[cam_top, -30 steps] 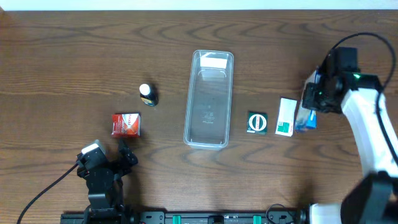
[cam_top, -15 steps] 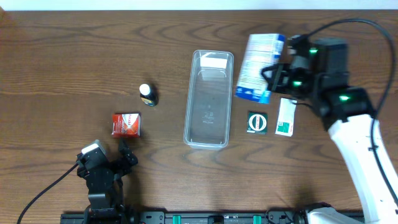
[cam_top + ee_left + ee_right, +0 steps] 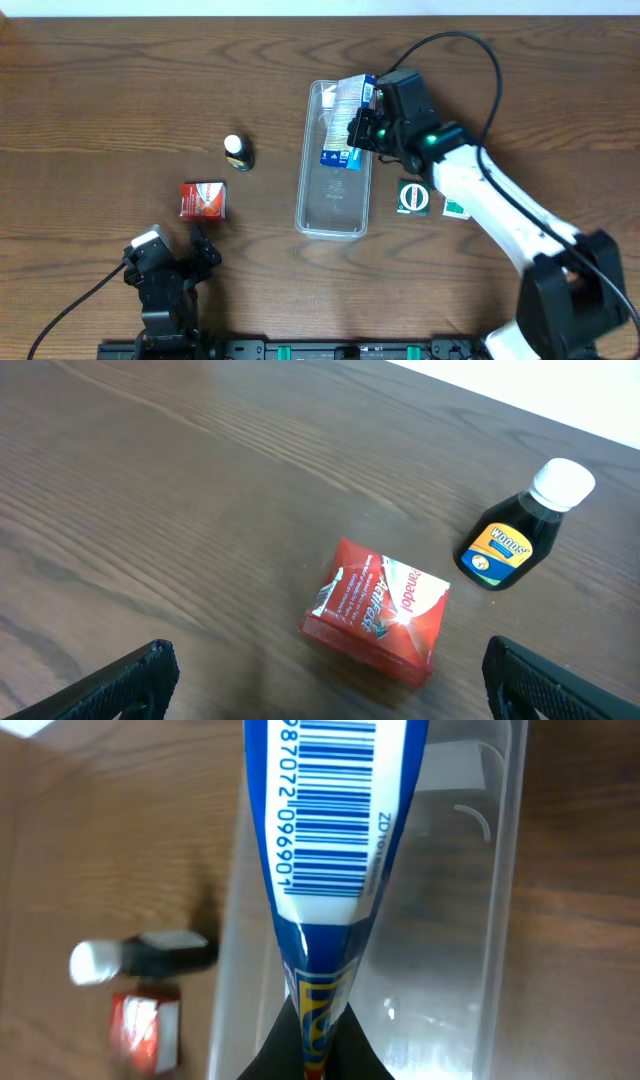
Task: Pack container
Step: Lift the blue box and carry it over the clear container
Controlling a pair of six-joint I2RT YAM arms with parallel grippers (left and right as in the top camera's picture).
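Note:
Next, my right gripper turns the blue and white packet along the container (image 3: 335,195), lets go of it and pushes it flat inside, because the packet slants over the container's rim (image 3: 367,91).
The container (image 3: 334,218) is a clear, long plastic bin at the table's middle; it also shows in the right wrist view (image 3: 450,930). My right gripper (image 3: 368,130) is shut on a blue and white packet (image 3: 344,122) and holds it over the container's far end. In the right wrist view the packet (image 3: 325,810) hangs from the closed gripper (image 3: 315,1042) above the bin's inside. My left gripper (image 3: 203,249) is open and empty, low at the front left, just short of a red box (image 3: 203,199). In the left wrist view the red box (image 3: 378,610) lies ahead of the open gripper (image 3: 325,672).
A small dark bottle with a white cap (image 3: 238,152) lies left of the container, behind the red box; it shows in the left wrist view (image 3: 512,540). A green round-marked box (image 3: 413,196) and a white-green box (image 3: 457,208) lie right of the container, under my right arm.
My right arm has swung from the table's right side leftwards, carrying the blue and white packet up and over the container. The left arm has not moved.

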